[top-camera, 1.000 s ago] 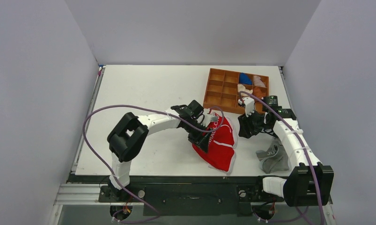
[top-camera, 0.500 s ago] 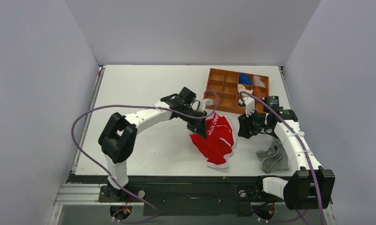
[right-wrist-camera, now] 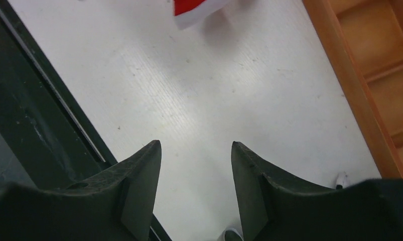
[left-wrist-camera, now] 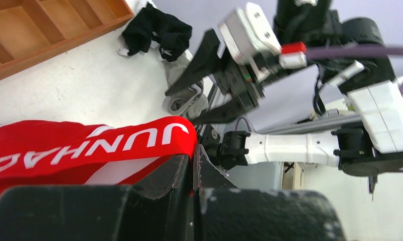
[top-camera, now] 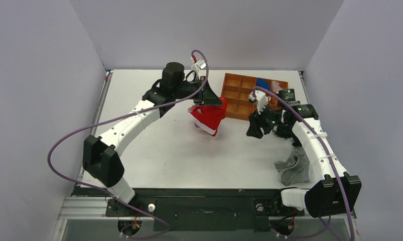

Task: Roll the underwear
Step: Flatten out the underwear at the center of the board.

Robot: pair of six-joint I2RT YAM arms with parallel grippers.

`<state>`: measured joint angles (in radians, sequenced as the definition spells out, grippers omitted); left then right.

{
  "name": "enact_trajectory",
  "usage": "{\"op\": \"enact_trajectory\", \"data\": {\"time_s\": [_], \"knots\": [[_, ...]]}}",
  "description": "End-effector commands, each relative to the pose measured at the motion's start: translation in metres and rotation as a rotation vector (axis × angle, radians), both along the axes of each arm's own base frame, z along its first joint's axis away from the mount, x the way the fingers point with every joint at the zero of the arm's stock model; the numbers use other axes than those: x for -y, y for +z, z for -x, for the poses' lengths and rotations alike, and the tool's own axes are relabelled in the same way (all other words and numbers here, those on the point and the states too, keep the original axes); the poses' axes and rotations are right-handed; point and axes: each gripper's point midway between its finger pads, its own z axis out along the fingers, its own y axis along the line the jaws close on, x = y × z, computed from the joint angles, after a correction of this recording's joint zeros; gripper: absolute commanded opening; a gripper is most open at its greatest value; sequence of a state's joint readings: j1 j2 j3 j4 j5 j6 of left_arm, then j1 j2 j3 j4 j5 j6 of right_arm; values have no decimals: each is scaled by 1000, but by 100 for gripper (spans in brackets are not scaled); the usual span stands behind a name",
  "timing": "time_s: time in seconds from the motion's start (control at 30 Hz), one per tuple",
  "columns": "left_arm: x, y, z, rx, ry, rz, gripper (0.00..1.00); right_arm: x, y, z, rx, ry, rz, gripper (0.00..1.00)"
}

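Observation:
The red underwear hangs bunched (top-camera: 209, 117) by its waistband's end from my left gripper. I should bring in my right gripper, pinch a white-edged corner (top-camera: 210, 131) and then let go of the waistband with my left gripper.
The red underwear (top-camera: 208, 114) hangs bunched in the air over the middle of the table, just left of the wooden tray. My left gripper (top-camera: 210, 101) is shut on its upper edge. In the left wrist view the jaws (left-wrist-camera: 193, 148) pinch the end of the red waistband (left-wrist-camera: 89, 145) with white lettering. My right gripper (top-camera: 253, 128) hovers to the right of the underwear, apart from it. Its fingers (right-wrist-camera: 195, 145) stand open over bare table with nothing between them. A corner of the underwear (right-wrist-camera: 196, 10) shows at the top of the right wrist view.
A wooden compartment tray (top-camera: 233, 109) sits at the back right with a few small items in its far cells. A grey garment (top-camera: 293, 169) lies near the front right edge. A black garment (left-wrist-camera: 156, 30) lies beside the tray.
My left gripper closed on the underwear and lifted it off the table, carrying it back and to the left. The right gripper shifted slightly left and opened a little wider.

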<state>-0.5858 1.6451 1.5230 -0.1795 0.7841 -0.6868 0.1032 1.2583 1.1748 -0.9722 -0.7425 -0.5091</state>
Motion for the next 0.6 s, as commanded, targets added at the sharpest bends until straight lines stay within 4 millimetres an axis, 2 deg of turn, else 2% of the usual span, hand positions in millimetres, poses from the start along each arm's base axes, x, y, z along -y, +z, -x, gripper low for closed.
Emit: {"op": "enact_trajectory", "data": {"time_s": [0.0, 0.1, 0.23, 0.4, 0.57], "knots": [[-1, 23, -13, 2, 99, 35, 0, -37, 25, 5, 25, 134, -78, 50], [-1, 21, -23, -12, 150, 26, 0, -58, 39, 1, 22, 164, -169, 55], [2, 19, -36, -48, 198, 26, 0, -78, 52, -23, 67, 115, -264, 55], [8, 23, -39, -82, 183, 50, 0, -76, 49, -42, 117, 44, -254, 56], [10, 9, -35, -112, 161, 39, 0, -63, 50, -51, 178, 26, -189, 56]]}}
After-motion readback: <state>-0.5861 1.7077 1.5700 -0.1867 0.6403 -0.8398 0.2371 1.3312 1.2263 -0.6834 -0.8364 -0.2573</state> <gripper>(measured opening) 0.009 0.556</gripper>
